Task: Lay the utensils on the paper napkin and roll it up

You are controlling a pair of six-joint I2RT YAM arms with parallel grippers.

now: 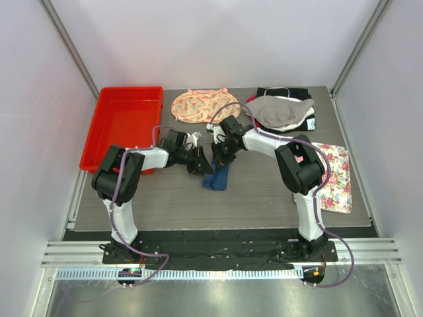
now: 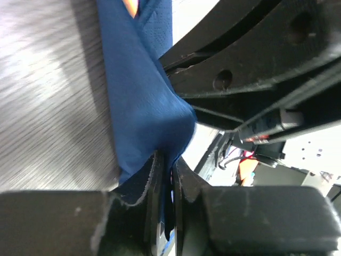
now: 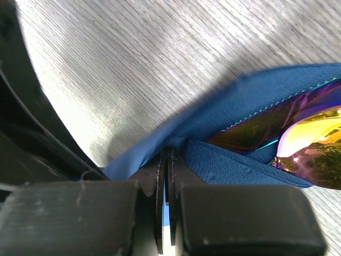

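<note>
The robot's right gripper crowds over the utensils while the napkin's near end [image 1: 215, 183] spreads out wide, so it should move back and push the napkin's side edge [image 1: 226, 176] inward.
The dark blue paper napkin [image 1: 217, 177] lies partly folded in the middle of the table, its near end between both grippers. In the left wrist view my left gripper [image 2: 168, 165] is closing on a fold of the napkin [image 2: 144, 96], and a yellow bit of the utensils [image 2: 130, 6] peeks out at the top. My right gripper [image 3: 166, 157] is shut on another fold of the napkin [image 3: 234, 165]. A shiny purple and yellow set of utensils [image 3: 303, 138] lies wrapped inside it. From above, the left gripper [image 1: 198, 162] and the right gripper [image 1: 217, 157] almost touch.
A red tray [image 1: 125, 125] stands at the back left. A peach floral cloth [image 1: 205, 104] and a grey cloth on a black item [image 1: 281, 111] lie along the back edge. A white floral mat [image 1: 334, 175] lies at the right, beside the right arm.
</note>
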